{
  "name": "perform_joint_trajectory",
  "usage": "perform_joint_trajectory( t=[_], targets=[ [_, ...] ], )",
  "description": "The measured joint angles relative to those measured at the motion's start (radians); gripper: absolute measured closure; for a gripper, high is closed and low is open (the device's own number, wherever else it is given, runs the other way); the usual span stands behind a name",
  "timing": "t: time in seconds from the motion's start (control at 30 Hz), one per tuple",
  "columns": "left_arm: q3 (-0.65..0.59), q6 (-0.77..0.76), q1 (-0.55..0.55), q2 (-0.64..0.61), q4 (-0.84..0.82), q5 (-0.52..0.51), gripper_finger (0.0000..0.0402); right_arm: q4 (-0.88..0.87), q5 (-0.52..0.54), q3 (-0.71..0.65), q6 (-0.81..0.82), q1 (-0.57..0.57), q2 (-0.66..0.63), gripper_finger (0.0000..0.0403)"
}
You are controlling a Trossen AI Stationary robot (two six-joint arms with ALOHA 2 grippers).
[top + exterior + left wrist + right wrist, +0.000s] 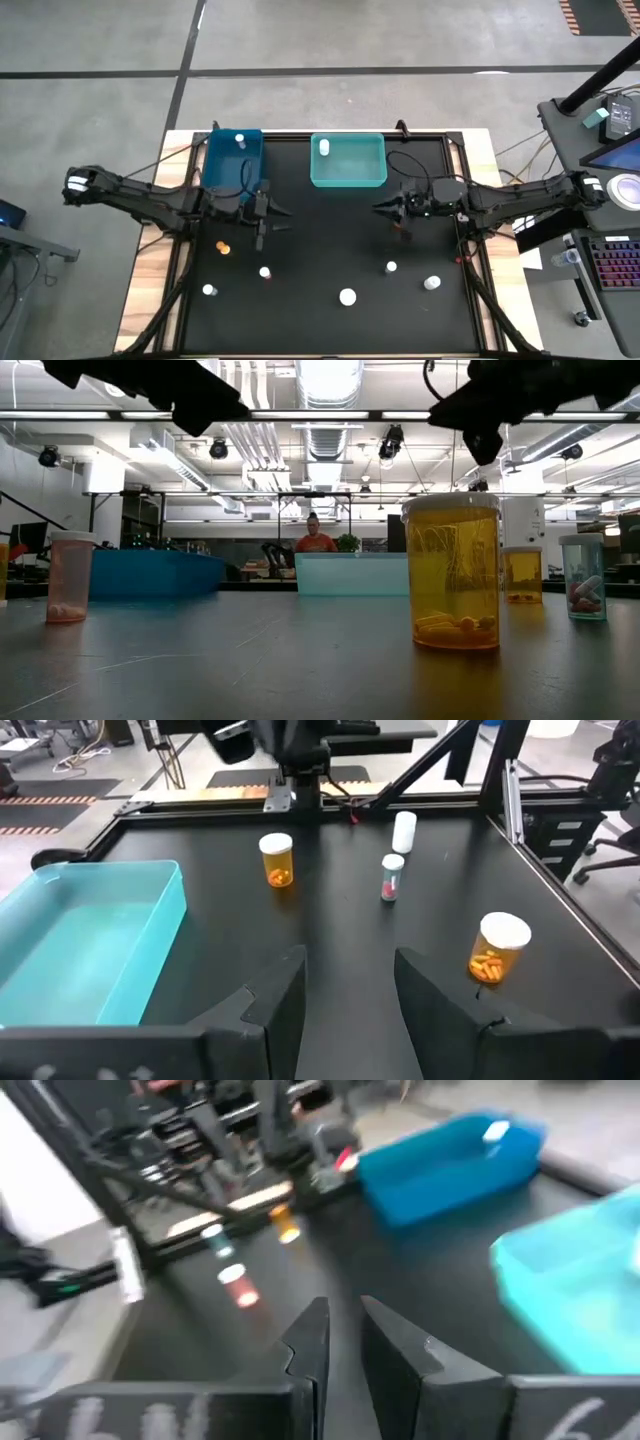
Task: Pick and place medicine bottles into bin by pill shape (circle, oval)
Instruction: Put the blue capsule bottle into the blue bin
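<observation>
I should keep moving my empty right gripper toward the clear bottle until its open fingers are above the cap (391, 266), because the clear bottle is upright and apart from the white bottle (432, 282).
Several small white-capped medicine bottles stand on the black table's near half, among them an amber one (222, 246), a white one (347, 296) and a clear one (432, 283). One bottle (240, 140) lies in the blue bin (250, 170) and one (323, 148) in the teal bin (360, 172). My left gripper (262, 222) hovers open and empty just near of the blue bin; its wrist view (350, 990) shows an amber bottle (277, 858) ahead. My right gripper (383, 207) hovers empty near of the teal bin, its fingers (345, 1342) a narrow gap apart.
The two bins stand side by side at the table's far edge. In the low view a large amber bottle (452, 570) stands close to the camera, with a pinkish one (70, 575) at the left. A person (316, 538) shows in the room far behind the table.
</observation>
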Motion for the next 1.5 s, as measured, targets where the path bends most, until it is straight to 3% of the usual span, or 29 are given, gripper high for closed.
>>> perform_joint_trajectory(
  t=[0.33, 0.7, 0.9, 1.2, 1.5],
  targets=[
    [0.006, 0.059, 0.001, -0.006, 0.007, -0.008, 0.0265, -0.523, -0.030, 0.317, 0.310, 0.154, 0.137, 0.0355],
    [0.022, 0.127, 0.001, -0.009, 0.003, -0.022, 0.0265, -1.129, -0.082, 0.656, 0.812, 0.289, 0.409, 0.0355],
    [0.030, 0.164, 0.001, -0.030, 0.004, -0.022, 0.0265, -1.359, -0.147, 0.789, 0.936, 0.359, 0.567, 0.0355],
    [0.023, 0.184, 0.001, -0.104, 0.002, -0.022, 0.0265, -1.409, -0.161, 0.835, 0.981, 0.398, 0.700, 0.0341],
    [0.018, 0.185, 0.001, -0.159, 0.003, -0.022, 0.0265, -1.389, -0.134, 0.823, 0.965, 0.398, 0.777, 0.0239]
  ],
)
